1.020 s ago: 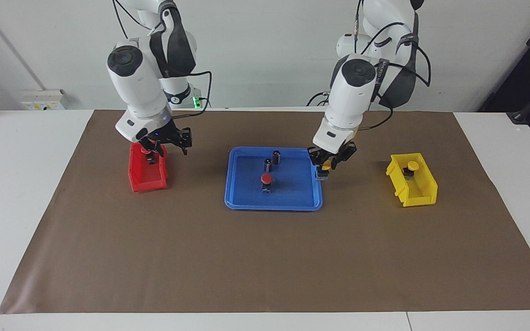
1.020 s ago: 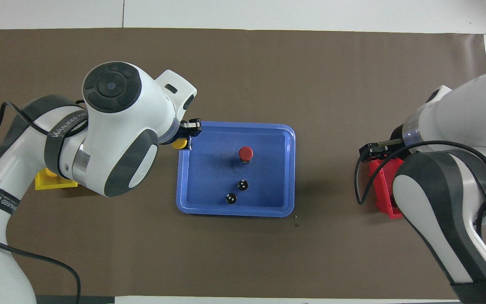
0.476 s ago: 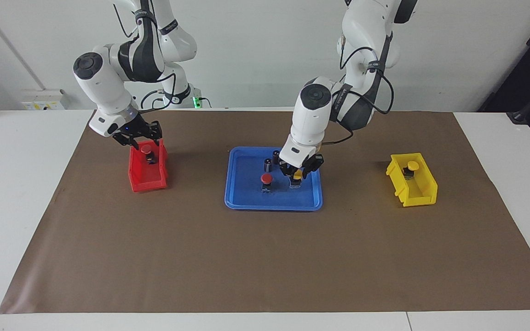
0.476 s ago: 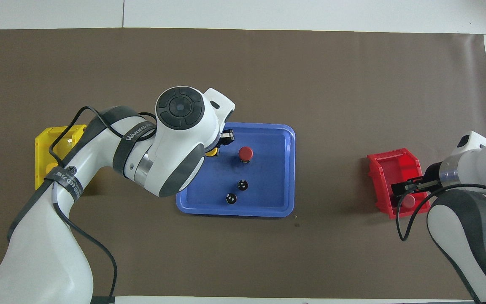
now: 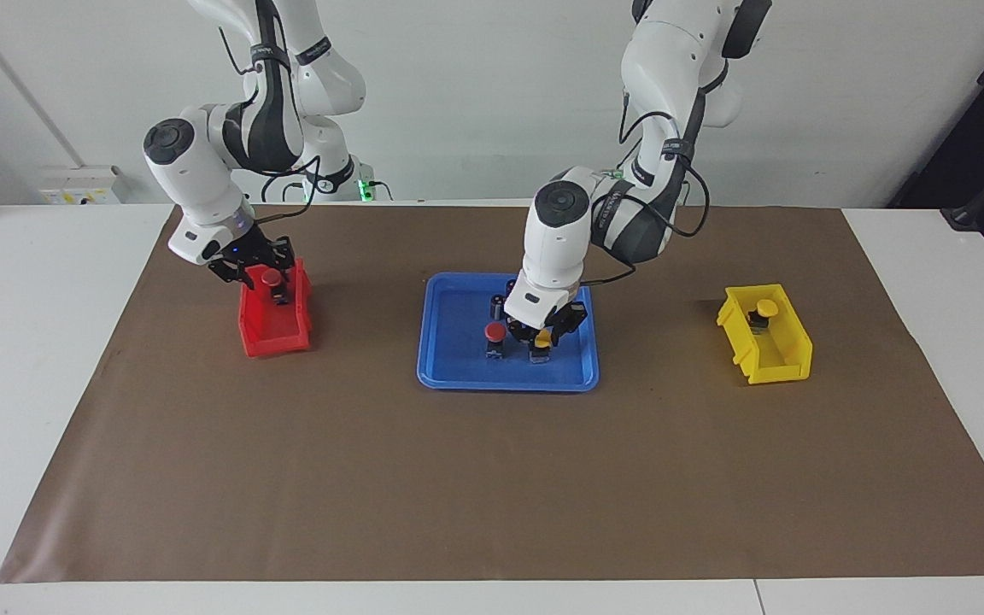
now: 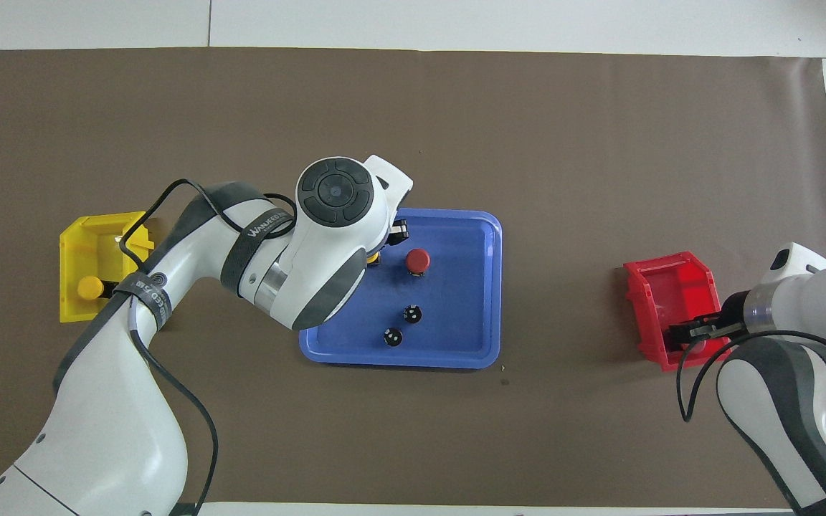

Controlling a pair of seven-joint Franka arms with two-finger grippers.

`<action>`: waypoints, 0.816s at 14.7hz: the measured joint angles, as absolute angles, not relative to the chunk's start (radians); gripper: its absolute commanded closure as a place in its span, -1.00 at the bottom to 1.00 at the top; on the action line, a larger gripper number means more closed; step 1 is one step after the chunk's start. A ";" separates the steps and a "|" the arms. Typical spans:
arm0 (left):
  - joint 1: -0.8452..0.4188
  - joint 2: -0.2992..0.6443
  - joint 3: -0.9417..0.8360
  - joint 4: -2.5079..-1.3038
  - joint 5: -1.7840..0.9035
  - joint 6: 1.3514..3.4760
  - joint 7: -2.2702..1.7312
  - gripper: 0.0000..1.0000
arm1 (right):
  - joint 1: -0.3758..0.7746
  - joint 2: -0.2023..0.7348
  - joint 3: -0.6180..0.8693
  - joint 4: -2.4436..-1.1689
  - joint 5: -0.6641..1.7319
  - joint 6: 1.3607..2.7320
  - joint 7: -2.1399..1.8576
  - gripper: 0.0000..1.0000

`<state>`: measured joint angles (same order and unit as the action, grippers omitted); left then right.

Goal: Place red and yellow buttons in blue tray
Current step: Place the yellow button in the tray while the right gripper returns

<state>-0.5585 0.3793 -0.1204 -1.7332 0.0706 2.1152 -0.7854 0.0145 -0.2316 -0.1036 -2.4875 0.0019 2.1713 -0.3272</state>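
Note:
The red bin's bottom (image 6: 679,293) can be seen clear beyond my right gripper, so I expect the red bin to be empty when I lift the red button out.
The blue tray (image 5: 458,346) (image 6: 467,287) lies mid-table. In it stands a red button (image 5: 495,332) (image 6: 417,260). My left gripper (image 5: 541,339) is low in the tray, shut on a yellow button (image 5: 543,338) (image 6: 372,256) right beside that red one; from overhead my arm hides most of it. A second red button (image 5: 271,278) sits in the red bin (image 5: 274,329) (image 6: 664,294). My right gripper (image 5: 263,275) (image 6: 692,333) is down over it, open, a finger on each side. Another yellow button (image 5: 766,307) (image 6: 87,288) rests in the yellow bin (image 5: 778,354) (image 6: 101,244).
Two dark capless cylinders (image 5: 498,301) (image 6: 412,313) stand in the tray, nearer the robots than the red button. The red bin is toward the right arm's end of the brown mat (image 5: 492,478), the yellow bin toward the left arm's end.
My left gripper carried the yellow button from the tray's rim inward and down beside the red button. My right gripper shifted over the red bin's button and lowered around it.

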 measured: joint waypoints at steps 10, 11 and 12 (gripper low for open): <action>-0.519 0.289 -0.095 -1.665 0.078 1.953 -0.728 -1.00 | 0.014 -0.233 -0.102 -2.517 -0.027 2.172 -0.327 -0.23; -0.483 0.262 -0.093 -1.655 0.079 1.909 -0.668 -1.00 | 0.014 -0.233 -0.102 -2.519 -0.027 2.172 -0.327 -0.23; -0.442 0.240 -0.091 -1.640 0.079 1.861 -0.596 -1.00 | 0.014 -0.233 -0.102 -2.521 -0.027 2.172 -0.327 -0.23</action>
